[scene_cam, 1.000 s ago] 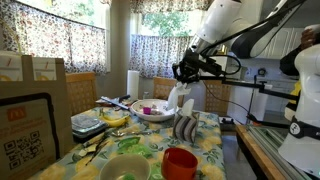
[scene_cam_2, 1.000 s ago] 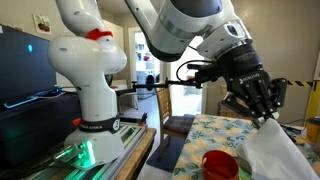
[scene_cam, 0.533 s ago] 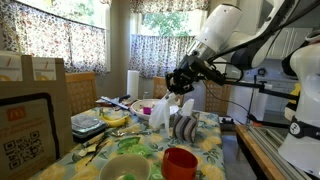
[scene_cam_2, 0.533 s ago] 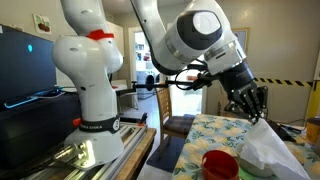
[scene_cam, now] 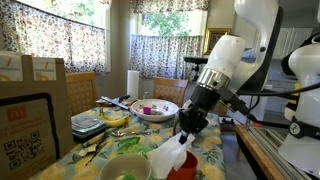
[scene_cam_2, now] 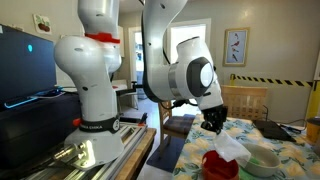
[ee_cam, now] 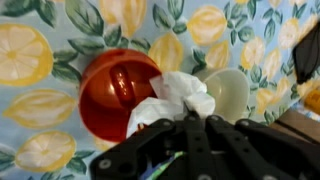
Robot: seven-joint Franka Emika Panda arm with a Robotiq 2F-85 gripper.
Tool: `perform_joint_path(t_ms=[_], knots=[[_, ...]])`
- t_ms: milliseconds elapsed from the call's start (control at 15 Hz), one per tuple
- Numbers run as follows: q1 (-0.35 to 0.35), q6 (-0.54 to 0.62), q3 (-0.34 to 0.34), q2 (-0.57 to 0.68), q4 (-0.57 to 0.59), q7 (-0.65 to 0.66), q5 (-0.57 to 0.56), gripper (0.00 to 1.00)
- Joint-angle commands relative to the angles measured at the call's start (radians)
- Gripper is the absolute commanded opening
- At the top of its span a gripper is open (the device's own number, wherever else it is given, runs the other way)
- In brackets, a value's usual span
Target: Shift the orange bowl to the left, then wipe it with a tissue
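The tissue is hanging over the red bowl's rim [scene_cam_2: 238,156] next to the pale bowl, so my gripper needs to go back across the red bowl [scene_cam_2: 213,163] and lower the tissue inside it.
The red bowl [ee_cam: 112,88] sits on the lemon-print tablecloth; it shows in both exterior views [scene_cam: 186,164] [scene_cam_2: 215,164] near the table's front edge. My gripper [ee_cam: 160,118] is shut on the crumpled white tissue [ee_cam: 172,97], which hangs down over the bowl's rim and into it. In the exterior views the gripper [scene_cam: 189,133] [scene_cam_2: 216,124] is just above the bowl with the tissue [scene_cam: 166,158] [scene_cam_2: 231,149] touching it.
A pale bowl with a green inside [scene_cam: 124,167] [ee_cam: 228,95] stands beside the red bowl. A large white patterned bowl [scene_cam: 153,110], a paper-towel roll [scene_cam: 132,83], stacked containers [scene_cam: 86,124] and cutlery lie further back. A brown paper bag [scene_cam: 30,110] stands at the table's side.
My gripper has come down from high above the table's far part to the red bowl, carrying the tissue, which still hangs from the gripper.
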Motion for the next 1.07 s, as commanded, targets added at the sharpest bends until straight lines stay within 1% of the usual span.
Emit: perform_joint_path(t_ms=[0,67,200,333,400,533,600,667,733,800,1000], knots=[[-0.060,0.111,0.017,0.148,0.064,0.136,-0.279,0.01],[-0.054,0.099,0.007,0.176,0.074,0.201,-0.360,0.01],[-0.025,0.082,-0.039,0.247,0.117,0.336,-0.521,0.01],[0.030,0.072,-0.127,0.308,0.165,0.485,-0.673,0.01],[0.079,0.096,-0.184,0.336,0.199,0.557,-0.738,0.01],[0.147,0.152,-0.265,0.339,0.272,0.684,-0.851,0.01],[0.167,0.183,-0.294,0.327,0.302,0.726,-0.881,0.01],[0.097,0.121,-0.240,0.309,0.214,0.600,-0.798,0.02],[0.123,0.145,-0.267,0.310,0.248,0.643,-0.829,0.02],[0.138,0.157,-0.279,0.310,0.270,0.671,-0.845,0.02],[0.152,0.162,-0.283,0.310,0.285,0.690,-0.854,0.02]])
